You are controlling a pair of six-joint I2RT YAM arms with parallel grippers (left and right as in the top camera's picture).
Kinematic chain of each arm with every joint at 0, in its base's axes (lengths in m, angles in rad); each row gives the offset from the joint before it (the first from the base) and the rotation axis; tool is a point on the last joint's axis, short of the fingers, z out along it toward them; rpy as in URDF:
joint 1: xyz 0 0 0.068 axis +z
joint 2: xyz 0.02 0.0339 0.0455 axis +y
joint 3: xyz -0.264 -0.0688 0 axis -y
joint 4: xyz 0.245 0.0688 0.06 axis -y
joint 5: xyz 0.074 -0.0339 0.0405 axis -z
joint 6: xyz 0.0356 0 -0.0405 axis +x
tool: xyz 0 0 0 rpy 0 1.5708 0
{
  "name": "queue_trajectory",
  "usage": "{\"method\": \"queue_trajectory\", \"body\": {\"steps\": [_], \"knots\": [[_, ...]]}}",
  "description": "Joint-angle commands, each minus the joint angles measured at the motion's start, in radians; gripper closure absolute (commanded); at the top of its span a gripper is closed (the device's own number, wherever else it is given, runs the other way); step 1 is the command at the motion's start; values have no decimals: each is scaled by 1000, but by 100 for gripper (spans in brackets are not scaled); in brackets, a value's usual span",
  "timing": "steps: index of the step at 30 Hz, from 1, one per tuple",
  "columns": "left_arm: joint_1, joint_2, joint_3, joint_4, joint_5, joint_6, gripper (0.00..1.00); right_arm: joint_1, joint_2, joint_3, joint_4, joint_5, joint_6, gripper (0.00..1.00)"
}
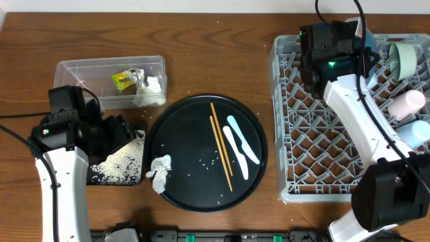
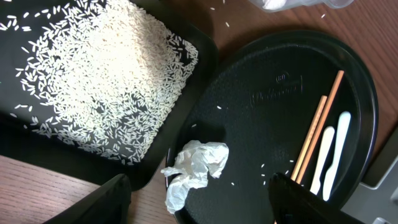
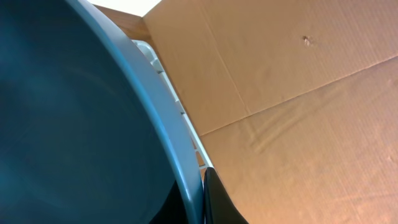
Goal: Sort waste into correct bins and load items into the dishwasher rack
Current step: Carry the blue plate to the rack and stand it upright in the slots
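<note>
The blue dish's rim (image 3: 163,127) is in my right gripper, and the grey rack's tray-side row (image 1: 291,94) is free. I keep moving the dish to that row until the dish stands upright.
My left gripper (image 1: 124,131) (image 2: 199,208) is open and empty, above the gap between the shallow black tray (image 1: 101,178) (image 2: 186,118) of rice grains (image 2: 106,74) and the round tray. A crumpled white tissue (image 1: 160,171) (image 2: 196,165) lies on the round tray's left rim. Wooden chopsticks (image 1: 220,144) (image 2: 317,134) and white flat utensils (image 1: 240,146) (image 2: 333,149) lie on that tray. The clear tub (image 1: 80,67) holds the yellow-green wrapper (image 1: 122,81) and tissues (image 1: 151,86). My right gripper (image 1: 353,40) (image 3: 198,199) is shut on the blue dish's (image 3: 62,124) rim at the back of the grey rack (image 1: 316,134).
The large round black tray (image 1: 175,128) (image 2: 267,93) sits in the middle with a few stray rice grains. In the rack stand a pale-green bowl (image 1: 405,57), a pinkish cup (image 1: 406,104) and a light-blue bowl (image 1: 420,131). Brown cardboard (image 3: 298,93) stands to the right of the rack.
</note>
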Motion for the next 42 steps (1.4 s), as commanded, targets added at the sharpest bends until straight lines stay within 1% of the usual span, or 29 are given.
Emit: {"method": "queue_trajectory", "body": {"steps": [1,8,12,18,20,21,24,26,27,29,32,33,35,38,42], "knots": [[6,2,15,-3,-2,1,28,30,17,13,-21,0,11,99],[6,2,15,-3,-2,2,28,66,17,12,-51,-1,16,99],[6,2,15,-3,-2,2,28,86,17,12,-98,-14,58,99],[6,2,15,-3,-2,2,28,116,17,12,-171,-122,126,99],[6,2,15,-3,-2,2,28,129,17,12,-191,-168,145,97],[6,2,15,-3,-2,2,27,139,17,12,-198,-200,146,94],[6,2,15,-3,-2,2,28,165,17,12,-209,-288,146,79],[6,2,15,-3,-2,2,28,182,17,12,-219,-351,146,62],[6,2,15,-3,-2,2,28,190,17,12,-223,-385,146,56],[6,2,15,-5,-2,2,28,200,17,12,-229,-454,146,37],[6,2,15,-6,-2,2,28,202,17,12,-237,-540,148,18],[6,2,15,-6,-2,2,28,202,17,12,-242,-566,159,14],[6,2,15,-6,-2,2,28,202,17,12,-253,-601,184,11],[6,2,15,-6,-2,2,27,202,17,12,-272,-615,216,10],[6,2,15,-6,-2,2,28,202,3,12,-288,-637,219,9]]}}
